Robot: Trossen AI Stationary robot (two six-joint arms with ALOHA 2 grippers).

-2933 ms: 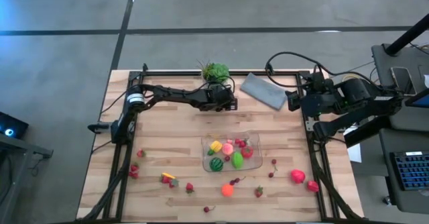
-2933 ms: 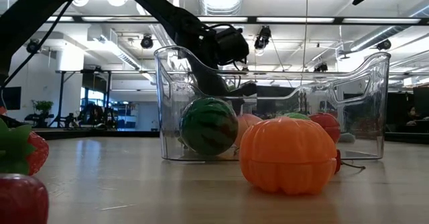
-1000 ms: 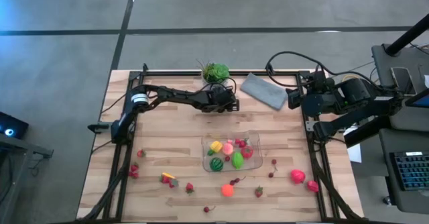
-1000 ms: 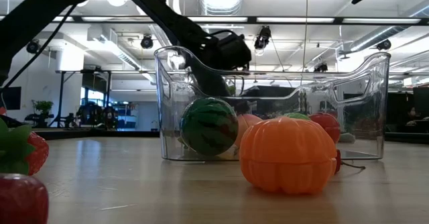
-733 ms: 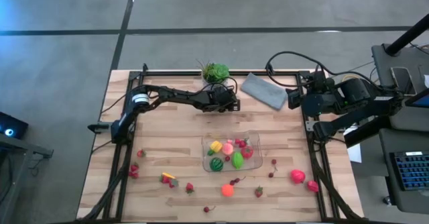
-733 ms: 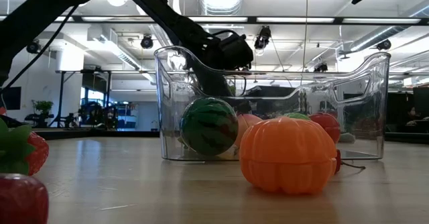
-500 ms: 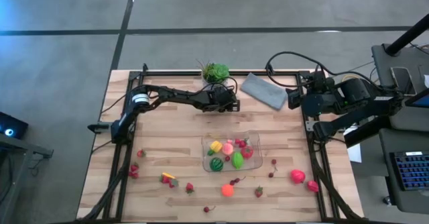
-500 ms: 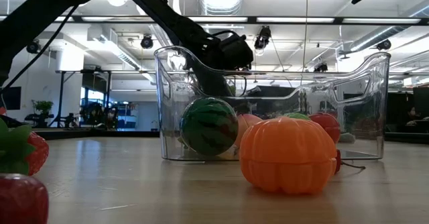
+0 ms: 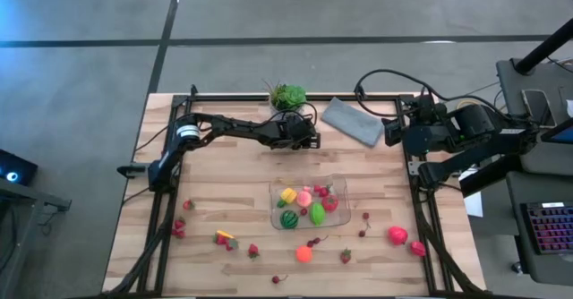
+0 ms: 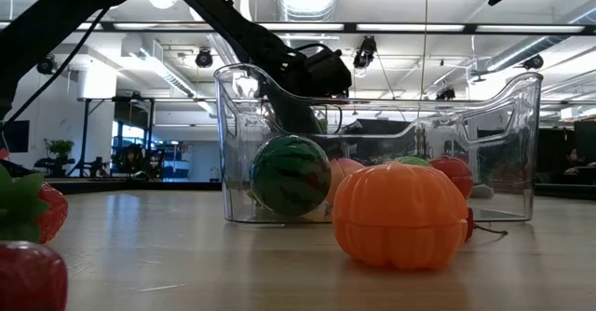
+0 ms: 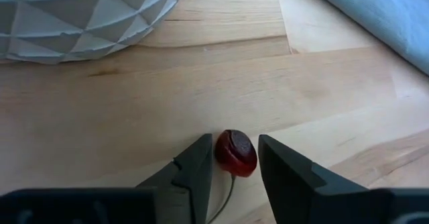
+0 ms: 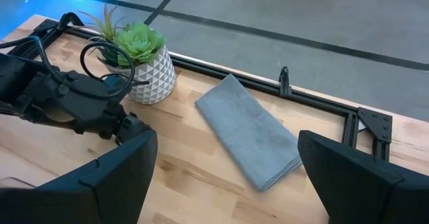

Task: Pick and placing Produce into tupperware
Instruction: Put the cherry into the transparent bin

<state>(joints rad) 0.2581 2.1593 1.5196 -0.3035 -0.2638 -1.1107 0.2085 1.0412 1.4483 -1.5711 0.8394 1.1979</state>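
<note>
Next, I open and back off, as the red cherry [image 11: 236, 143] sits shallow at the ends of my left gripper's fingers, then lower them around its round body [image 11: 237, 158].
My left gripper [image 9: 313, 140] is low over the table just near of the white plant pot. In its wrist view a small red cherry [image 11: 235, 153] lies on the wood between its two fingers, its stem trailing back toward the wrist. The clear tupperware [image 9: 274, 211] sits at the table's middle and holds a striped melon [image 10: 290, 175] and yellow, pink, green and red pieces. More produce lies around it: an orange fruit [image 10: 400, 216], red pieces [image 9: 397, 235] and strawberries [image 9: 179, 228]. My right gripper [image 12: 228, 184] waits, open, at the table's right far corner. My left gripper has the red cherry's round body [image 11: 224, 154] between its two fingers [image 11: 201, 158], which come at it low and slanting down from the table's left. The cherry rests on the wood, its stem [image 11: 228, 190] lying back between the fingers.
The potted plant [image 9: 288, 98] in its white faceted pot [image 11: 87, 16] stands right beside the left gripper. A folded grey cloth [image 9: 349, 120] lies just to the right of it. Bare wood lies between the left gripper and the tupperware. A black frame borders the table.
</note>
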